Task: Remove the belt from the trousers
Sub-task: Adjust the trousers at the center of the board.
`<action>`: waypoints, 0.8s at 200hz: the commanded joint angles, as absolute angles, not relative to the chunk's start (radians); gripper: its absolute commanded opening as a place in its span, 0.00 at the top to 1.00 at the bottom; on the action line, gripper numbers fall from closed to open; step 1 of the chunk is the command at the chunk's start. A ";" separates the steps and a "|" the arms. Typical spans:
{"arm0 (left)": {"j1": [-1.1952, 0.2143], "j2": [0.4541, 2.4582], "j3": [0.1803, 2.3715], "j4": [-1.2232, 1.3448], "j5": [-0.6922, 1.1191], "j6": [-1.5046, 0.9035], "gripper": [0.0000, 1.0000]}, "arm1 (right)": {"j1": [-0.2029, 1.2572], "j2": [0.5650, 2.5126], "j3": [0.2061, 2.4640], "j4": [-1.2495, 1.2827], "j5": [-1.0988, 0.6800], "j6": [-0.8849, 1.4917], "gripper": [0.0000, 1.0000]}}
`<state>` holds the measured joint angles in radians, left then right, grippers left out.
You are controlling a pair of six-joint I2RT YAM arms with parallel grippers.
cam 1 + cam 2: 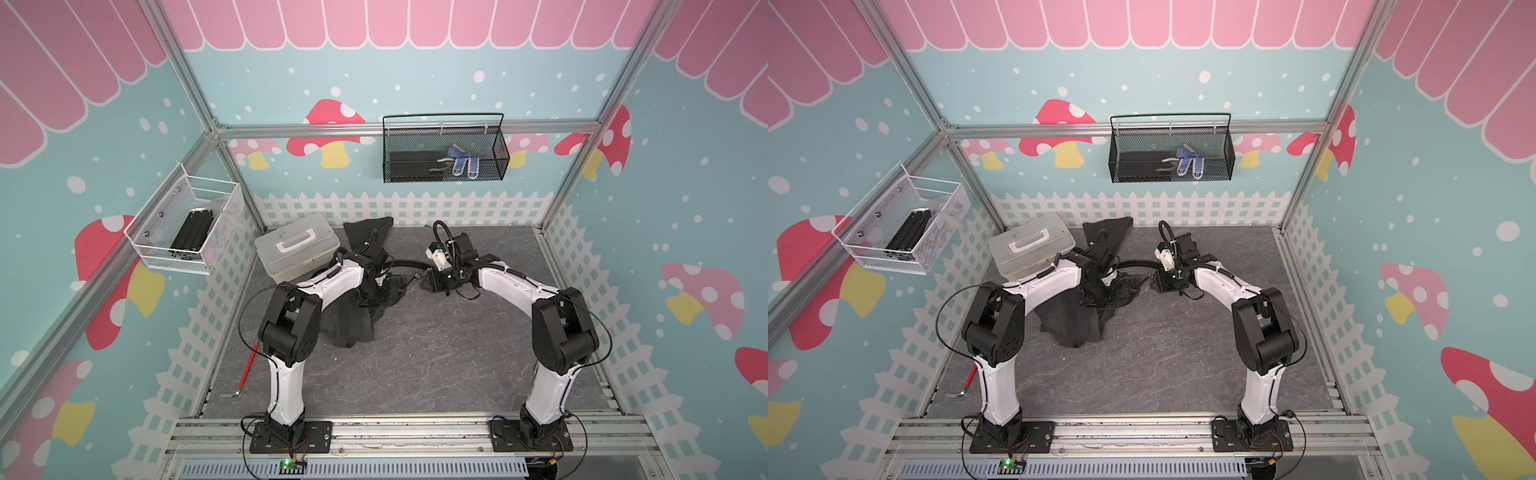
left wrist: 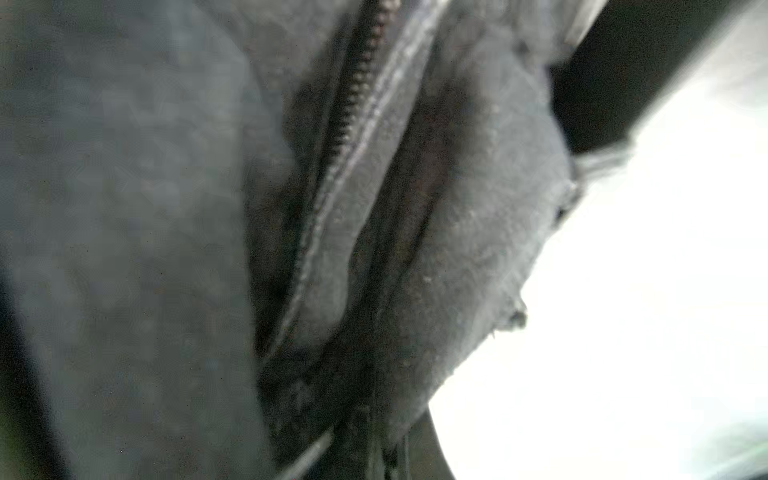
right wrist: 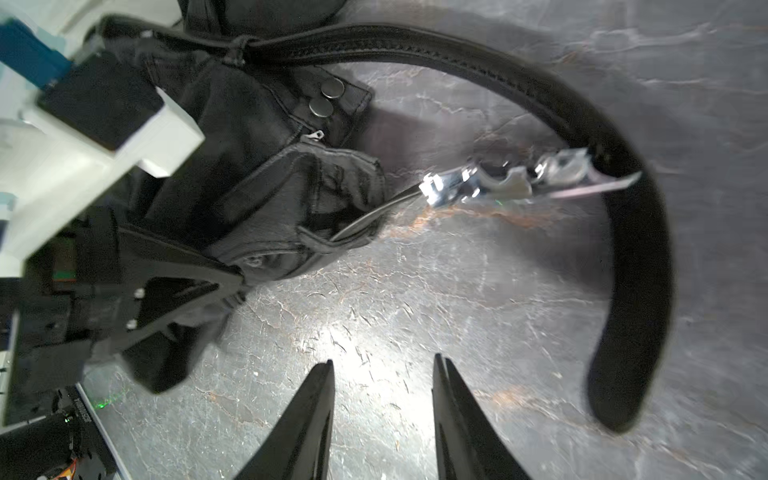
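Observation:
My left gripper pins the trousers (image 3: 260, 262) near the waist, so next my right gripper takes that waist first, freeing my left gripper to pull the buckle (image 3: 518, 182).
The dark trousers (image 1: 360, 316) lie crumpled left of the table's middle, in both top views (image 1: 1077, 320). The black belt (image 3: 615, 137) curves out of a waist loop in a wide arc, and its free end rests on the table. Its silver buckle (image 3: 494, 185) hangs beside the open fly. My left gripper (image 1: 374, 286) is shut on the trousers near the waist. Its finger (image 3: 208, 274) presses into the cloth, and dark fabric with the zipper (image 2: 353, 83) fills the left wrist view. My right gripper (image 3: 383, 359) hangs open over bare table, short of the buckle, holding nothing.
A white lidded box (image 1: 293, 249) stands at the back left beside the trousers. A red-handled tool (image 1: 248, 370) lies by the left fence. A black wire basket (image 1: 444, 149) and a white mesh basket (image 1: 187, 224) hang on the walls above the grey table (image 1: 415, 365).

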<state>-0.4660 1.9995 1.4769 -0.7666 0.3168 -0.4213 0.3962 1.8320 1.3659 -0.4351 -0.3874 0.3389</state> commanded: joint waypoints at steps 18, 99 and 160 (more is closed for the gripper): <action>-0.512 1.994 1.331 0.024 0.696 -1.064 1.00 | 0.397 1.749 1.320 -0.400 -0.315 0.416 0.58; -0.508 1.961 1.419 -0.078 0.638 -1.100 0.51 | 0.397 1.755 1.270 -0.383 -0.298 0.454 0.58; -0.494 1.983 1.724 -0.738 0.301 -0.730 0.47 | 0.399 1.856 1.365 -0.363 -0.340 0.458 0.58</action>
<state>-0.5053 1.9751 1.6695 -0.4751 0.4473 -0.8780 0.3935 1.8046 1.3170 -0.3874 -0.3180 0.4385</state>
